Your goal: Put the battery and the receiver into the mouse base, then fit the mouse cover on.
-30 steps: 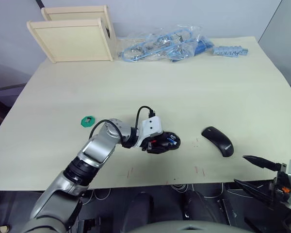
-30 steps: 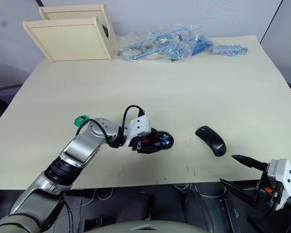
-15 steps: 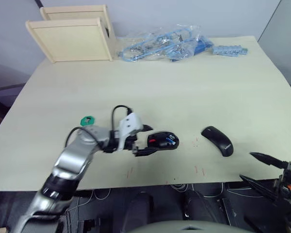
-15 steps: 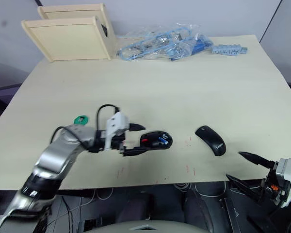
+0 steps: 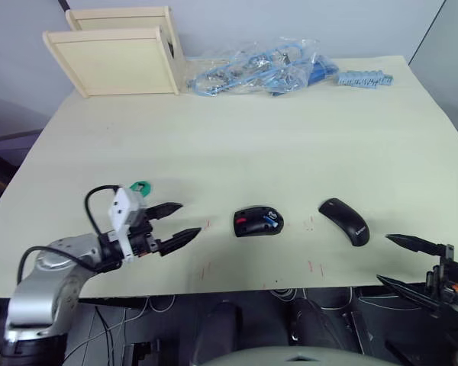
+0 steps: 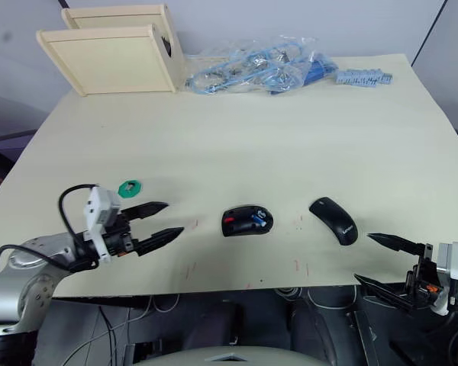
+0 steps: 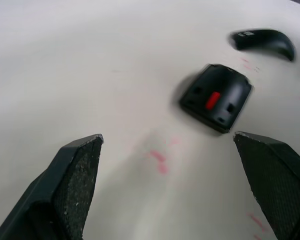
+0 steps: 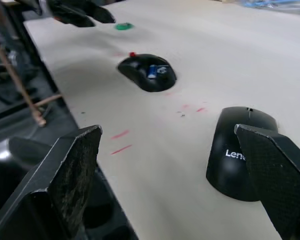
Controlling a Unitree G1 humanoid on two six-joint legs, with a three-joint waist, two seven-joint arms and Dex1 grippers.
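Note:
I expect the receiver to slide in endwise beside the blue battery in the mouse base when I push it, because an open gap (image 5: 272,214) shows there.
The mouse base (image 5: 258,222) lies open side up near the table's front middle, showing red parts inside. The blue battery (image 5: 270,222) rests in its right half. The mouse cover (image 5: 343,221), glossy black with white lettering, lies on the table just to its right. My left gripper (image 5: 187,219) hovers open and empty a short way left of the base. My right gripper (image 5: 383,259) is open and empty off the front edge, just in front of the cover. In the right wrist view, the base (image 8: 146,72) and cover (image 8: 242,150) lie ahead of the fingers. I cannot make out the receiver.
A green round disc (image 5: 140,187) lies beside the left wrist. A wooden box (image 5: 111,61) stands at the back left. A plastic bag of blue cables (image 5: 256,67) and a blue strip of parts (image 5: 362,78) lie along the back edge.
My left gripper has drawn back leftward from the mouse base and now stands open and apart from it. The battery stays in the base. The right arm has barely moved.

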